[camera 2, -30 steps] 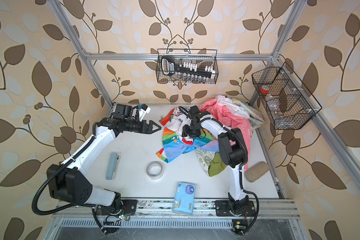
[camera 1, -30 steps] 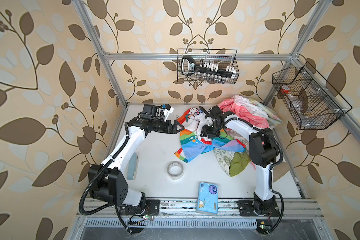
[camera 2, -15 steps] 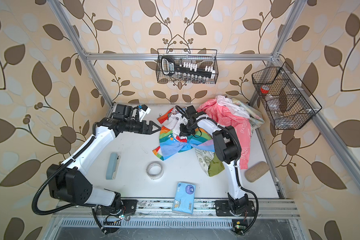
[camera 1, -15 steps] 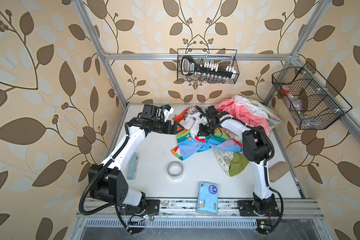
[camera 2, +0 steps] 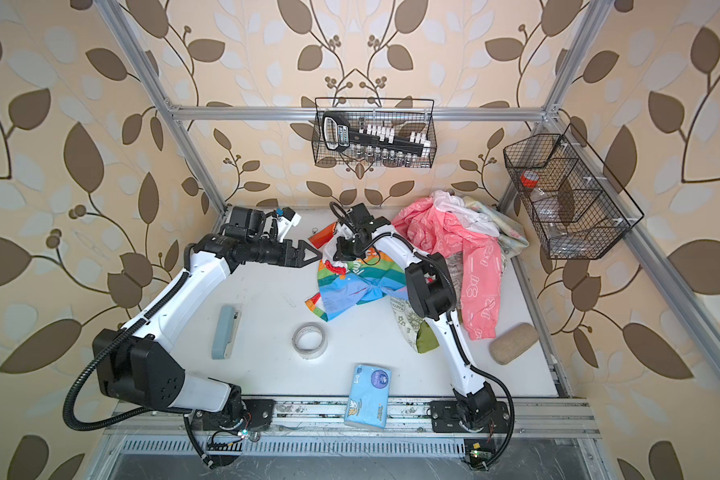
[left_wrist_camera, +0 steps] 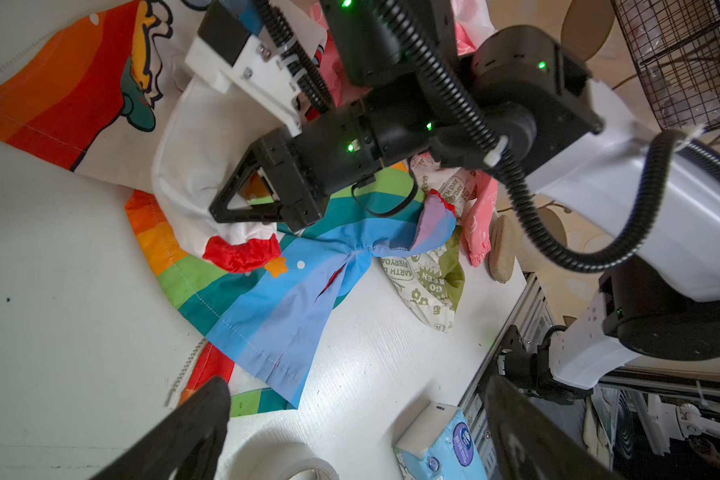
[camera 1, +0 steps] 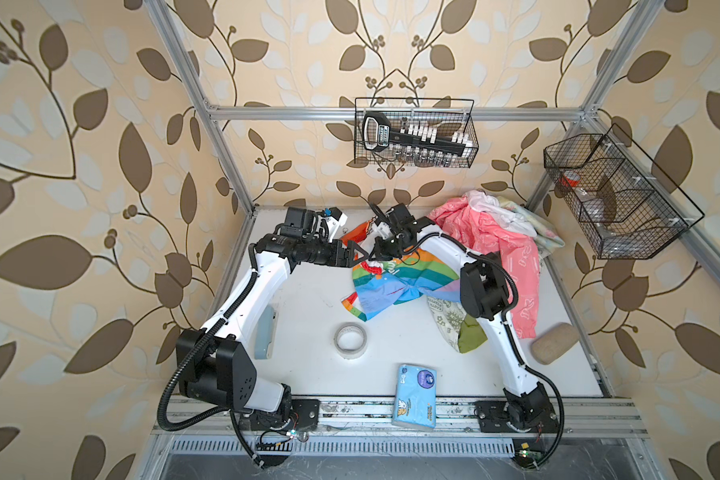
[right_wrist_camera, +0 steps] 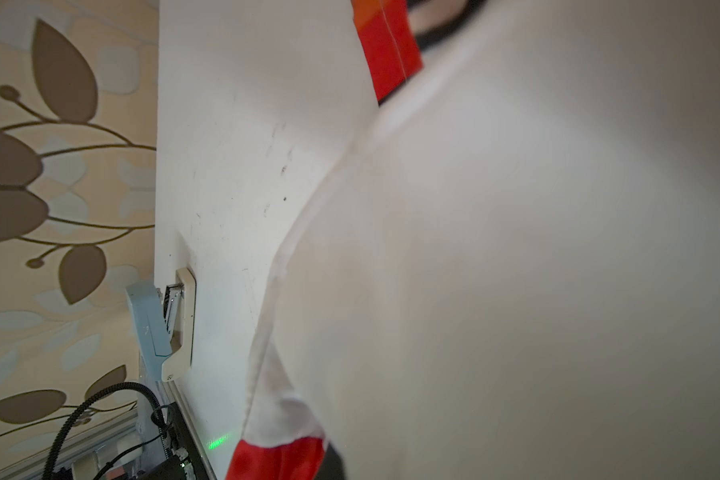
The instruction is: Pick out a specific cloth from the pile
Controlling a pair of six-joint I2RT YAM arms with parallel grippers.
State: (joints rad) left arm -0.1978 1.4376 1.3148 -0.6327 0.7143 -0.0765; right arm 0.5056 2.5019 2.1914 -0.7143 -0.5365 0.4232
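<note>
The rainbow cloth's end [left_wrist_camera: 436, 226] lies over the cream cloth. My right gripper should keep pulling the white fold until it gets to my left gripper's fingers [camera 2: 316, 252], then let go.
The cloth [camera 1: 400, 286] [camera 2: 358, 286], rainbow-striped with white parts and red trim, lies spread just left of the pile [camera 1: 495, 237] [camera 2: 458, 232], whose pink garment is on top. My right gripper [camera 1: 377, 254] [camera 2: 341, 253] [left_wrist_camera: 221, 208] is shut on a bunched white fold of the cloth [left_wrist_camera: 275, 299] near its red cuff. White fabric of the cloth [right_wrist_camera: 516, 249] fills the right wrist view and hides the jaws there. My left gripper [camera 1: 360, 255] [camera 2: 314, 254] [left_wrist_camera: 358, 432] hovers open just left of the right one, with nothing between its fingers.
On the table are a tape roll [camera 1: 351, 338] [left_wrist_camera: 292, 461], a blue tissue pack [camera 1: 415, 395] [left_wrist_camera: 441, 449], a grey-blue stapler [camera 1: 265, 336] [right_wrist_camera: 163, 324] and a tan pad [camera 1: 554, 343]. A cream, green-printed cloth [camera 1: 445, 320] lies under the right arm. Wire baskets [camera 1: 416, 133] [camera 1: 616, 199] hang on the walls.
My right gripper has shut on the cloth and moved left toward the left gripper. The cloth has shifted left with it, away from the pile. The left arm has barely moved.
</note>
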